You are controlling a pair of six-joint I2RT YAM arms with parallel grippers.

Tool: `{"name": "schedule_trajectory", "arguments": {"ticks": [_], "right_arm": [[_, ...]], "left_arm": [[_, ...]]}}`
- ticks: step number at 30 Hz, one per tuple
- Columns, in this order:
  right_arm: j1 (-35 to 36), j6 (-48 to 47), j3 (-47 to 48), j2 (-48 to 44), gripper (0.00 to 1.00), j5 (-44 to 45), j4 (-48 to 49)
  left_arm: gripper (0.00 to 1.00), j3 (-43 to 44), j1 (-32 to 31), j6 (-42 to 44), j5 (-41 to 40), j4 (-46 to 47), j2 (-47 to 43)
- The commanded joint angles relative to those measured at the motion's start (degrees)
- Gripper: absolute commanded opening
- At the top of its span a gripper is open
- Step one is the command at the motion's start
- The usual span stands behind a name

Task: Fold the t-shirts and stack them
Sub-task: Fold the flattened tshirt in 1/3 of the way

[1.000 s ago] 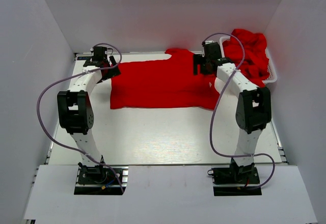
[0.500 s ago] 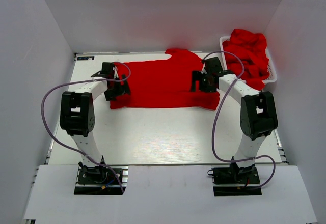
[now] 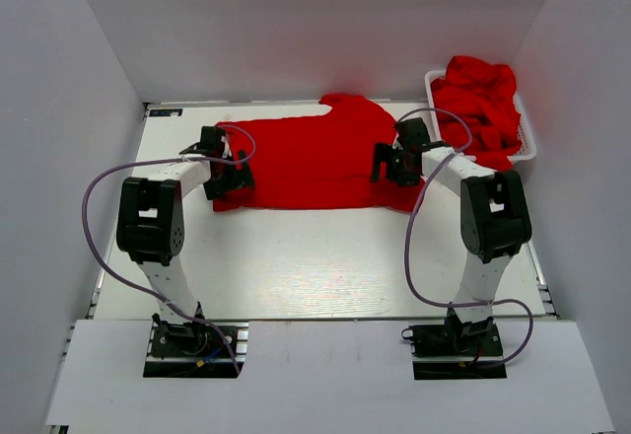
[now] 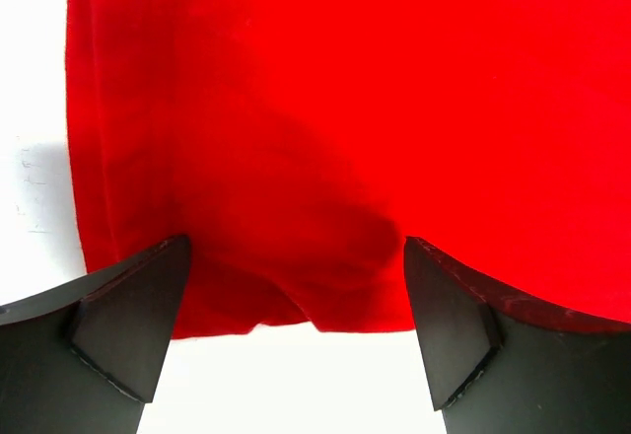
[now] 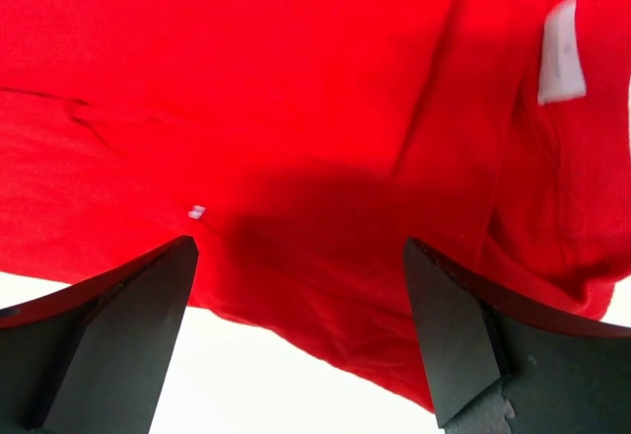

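Next, I drag the t-shirt onto the near tabletop point(image 3: 314, 258) with my left gripper and my right gripper before folding, because the t-shirt's far edge point(image 3: 348, 102) lies by the back wall.
One red t-shirt point(image 3: 315, 158) lies spread flat across the far half of the table. More red t-shirts point(image 3: 480, 99) are heaped in the white basket point(image 3: 525, 150) at the back right. My left gripper point(image 3: 229, 180) hovers low over the shirt's left end, open and holding nothing. In the left wrist view the left gripper point(image 4: 295, 242) straddles the hem of the t-shirt point(image 4: 325, 108). My right gripper point(image 3: 390, 166) is open over the shirt's right end. In the right wrist view the right gripper point(image 5: 301, 244) spans the near edge of the t-shirt point(image 5: 296, 89), and a white label point(image 5: 562, 49) shows.
White walls close in the table on the left, back and right. The basket stands against the right wall, just beyond the right arm's elbow point(image 3: 493, 212). Bare white tabletop point(image 3: 315, 266) runs from the shirt's near edge to the arm bases.
Both grippers came down and toward me. The left went from the far left corner onto the shirt's left end. The right went from beside the basket to the shirt's right end. Both stayed open.
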Motion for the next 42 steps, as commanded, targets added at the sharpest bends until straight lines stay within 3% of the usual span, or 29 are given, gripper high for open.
{"name": "schedule_trajectory", "arguments": {"ticks": [1,11,16,23,27,30,35,42], "right_arm": [[-0.43,1.48,-3.54,-1.55,0.9,0.11,2.02],[-0.87,3.85,-16.54,-6.37,0.9,1.68,3.42],[-1.05,7.8,-30.95,-19.11,0.9,5.64,3.78],[-0.7,14.12,-45.64,-37.46,0.9,-1.29,0.01],[-0.52,12.91,-48.46,-46.8,0.9,-2.97,-2.55],[-0.52,11.07,-45.4,-51.37,0.9,-3.49,-4.13],[-0.34,9.65,-39.85,-48.92,0.9,-8.4,-4.05],[-0.17,9.04,-40.37,-44.62,0.9,-9.83,-0.09]], "left_arm": [[1.0,-2.79,-0.02,-0.34,-1.35,0.69,-0.74],[1.0,-13.16,-0.02,-7.71,-3.28,-3.69,-3.1],[1.0,-24.06,0.59,-10.0,-3.99,-7.46,-12.06],[1.0,-33.56,-0.2,-14.49,-3.37,-18.53,-28.05],[1.0,-32.61,-0.72,-15.9,0.49,-21.36,-38.86],[1.0,-25.94,-0.72,-15.29,-2.4,-25.22,-42.82],[1.0,-15.92,-0.72,-12.57,-7.75,-27.25,-42.31],[1.0,-14.49,-0.72,-10.72,-7.16,-21.11,-37.4]]}}
